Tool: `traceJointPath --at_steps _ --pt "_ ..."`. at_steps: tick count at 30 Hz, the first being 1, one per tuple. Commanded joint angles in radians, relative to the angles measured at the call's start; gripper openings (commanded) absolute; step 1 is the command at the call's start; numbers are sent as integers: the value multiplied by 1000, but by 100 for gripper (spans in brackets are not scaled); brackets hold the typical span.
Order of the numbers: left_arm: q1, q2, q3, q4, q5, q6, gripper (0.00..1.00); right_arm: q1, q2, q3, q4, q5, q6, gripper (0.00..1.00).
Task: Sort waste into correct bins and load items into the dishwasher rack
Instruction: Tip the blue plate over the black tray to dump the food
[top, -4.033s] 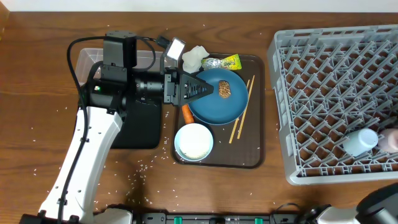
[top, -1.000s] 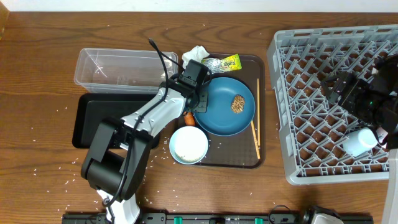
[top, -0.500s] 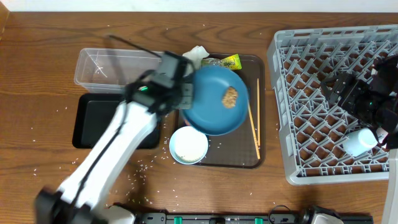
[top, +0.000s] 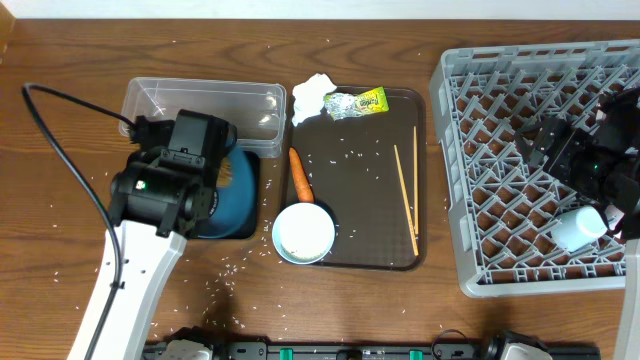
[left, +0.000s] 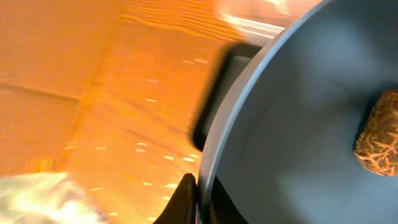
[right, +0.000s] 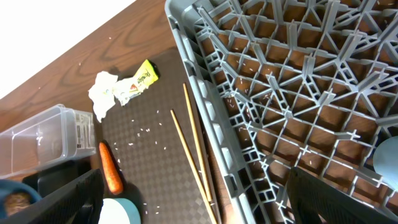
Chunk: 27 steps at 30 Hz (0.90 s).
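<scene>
Next, I empty the dark-blue plate (top: 236, 200) into the black tray, then pass the plate to my right gripper, as the rack (top: 492, 190) is far across from my left gripper.
My left gripper (left: 199, 200) is shut on the rim of the dark-blue plate (left: 298, 124), which is tilted with the brown food lump (left: 379, 134) on it. From overhead the plate (top: 238, 195) hangs over the black tray (top: 252, 165), beside the clear tub (top: 200, 105). The carrot (top: 300, 175), white bowl (top: 303, 232), chopsticks (top: 408, 200), tissue (top: 312, 95), wrapper (top: 358, 102) and rice grains (top: 350, 155) lie on the brown tray. My right gripper (right: 199, 205) is open and empty above the rack.
The brown serving tray (top: 375, 250) sits between the bins and the rack. A pale cup (top: 580, 228) lies in the rack's near right corner. Loose rice is scattered on the wooden table (top: 60, 200). A black cable (top: 60, 150) loops left of my left arm.
My left arm has carried the plate with the food lump left, off the brown tray and over the black tray, uncovering the carrot. The right arm has risen and moved over the rack.
</scene>
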Motion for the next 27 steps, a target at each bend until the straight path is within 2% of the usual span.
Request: traceJointPath --at_steps 1,4,7,13,17,23,27 --pt "3 49 13 -29 -286 -97 6 9 2 3 -1 3 -24 88" --pt "2 128 12 -96 -396 -158 6 9 2 3 -1 3 -23 88" --pt "-14 217 12 -132 -428 -195 6 9 2 3 2 3 -23 88" --pt "-118 341 12 -211 -607 -250 6 9 2 3 2 3 -23 88" --pt "-149 347 12 -225 -623 -250 6 9 2 3 1 3 -23 88" --pt "-161 346 12 -348 -670 -252 6 9 2 3 4 3 -23 89" --pt "-158 347 10 -262 -592 -286 6 9 2 3 5 3 -23 89"
